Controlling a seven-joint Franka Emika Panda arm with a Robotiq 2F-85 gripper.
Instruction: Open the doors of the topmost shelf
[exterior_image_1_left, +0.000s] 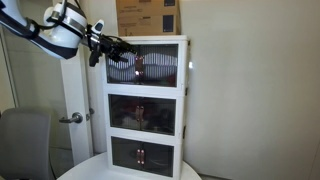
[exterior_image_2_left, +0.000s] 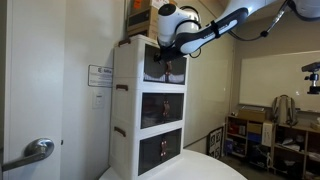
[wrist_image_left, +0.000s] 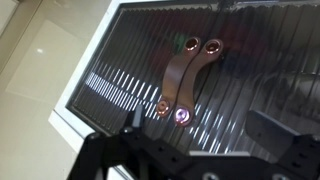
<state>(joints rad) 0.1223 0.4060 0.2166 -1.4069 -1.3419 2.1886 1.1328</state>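
Both reddish-brown handles (wrist_image_left: 184, 87) are close together between the gripper's open fingers, so the robot should move over and first pull only the handle nearer the room door (wrist_image_left: 198, 75).
The topmost shelf (exterior_image_1_left: 182, 48) is the white upper compartment of a three-tier cabinet, seen in both exterior views (exterior_image_2_left: 128, 60). Its doors (exterior_image_1_left: 160, 66) (exterior_image_2_left: 160, 70) are shut, with grey ribbed panels. In the wrist view the doors (wrist_image_left: 120, 60) fill the frame, with two curved reddish-brown handles (wrist_image_left: 178, 85) side by side at the centre seam. My gripper (exterior_image_1_left: 120, 50) (exterior_image_2_left: 172, 58) is open and empty, just in front of the doors at handle height. In the wrist view its fingers (wrist_image_left: 200, 128) straddle the lower ends of the handles without touching them.
A cardboard box (exterior_image_1_left: 148, 15) (exterior_image_2_left: 138, 18) sits on top of the cabinet. Two darker-fronted compartments (exterior_image_1_left: 143, 115) are below. The cabinet stands on a round white table (exterior_image_2_left: 215, 172). A room door with a metal lever (exterior_image_1_left: 72, 118) and a grey chair (exterior_image_1_left: 22, 140) are beside it.
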